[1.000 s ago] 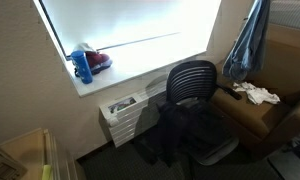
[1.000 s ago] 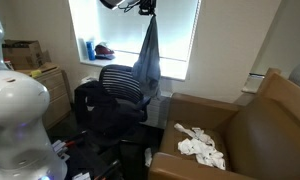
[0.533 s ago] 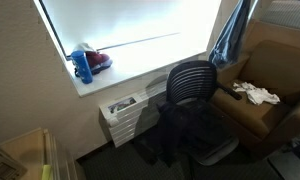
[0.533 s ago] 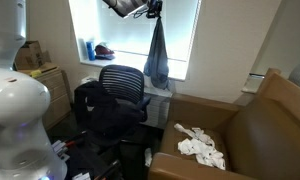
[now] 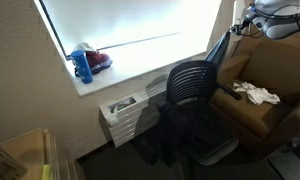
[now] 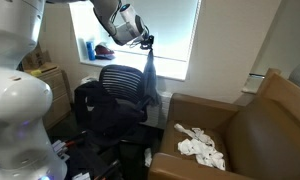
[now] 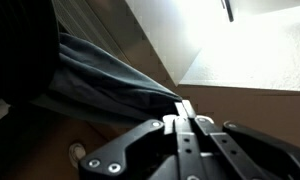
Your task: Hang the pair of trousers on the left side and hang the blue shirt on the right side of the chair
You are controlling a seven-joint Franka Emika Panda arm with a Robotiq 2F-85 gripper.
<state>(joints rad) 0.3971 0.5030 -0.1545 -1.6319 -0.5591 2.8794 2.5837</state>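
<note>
Next, my gripper swings the blue shirt [image 5: 220,48] back and lowers it over the chair's armrest [image 5: 229,91], because the shirt hangs past the chair's backrest toward the window.
The black mesh office chair [image 5: 192,82] stands below the window and also shows in an exterior view [image 6: 121,82]. Dark trousers [image 5: 185,132] are draped over its seat and one side [image 6: 98,112]. My gripper [image 6: 147,42] is shut on the top of the blue shirt [image 6: 151,82], which hangs right beside the chair's backrest. In an exterior view the gripper [image 5: 246,26] holds the shirt [image 5: 220,52] between the chair and the armchair. In the wrist view the shut jaws [image 7: 185,106] pinch the shirt [image 7: 110,85].
A brown armchair [image 6: 252,125] with a crumpled white cloth [image 6: 198,146] stands next to the chair. A blue bottle [image 5: 82,66] and a red object sit on the window sill. A white radiator [image 5: 123,113] stands under the sill.
My gripper has come down from high in front of the window, carrying the blue shirt lower and closer to the chair's backrest.
</note>
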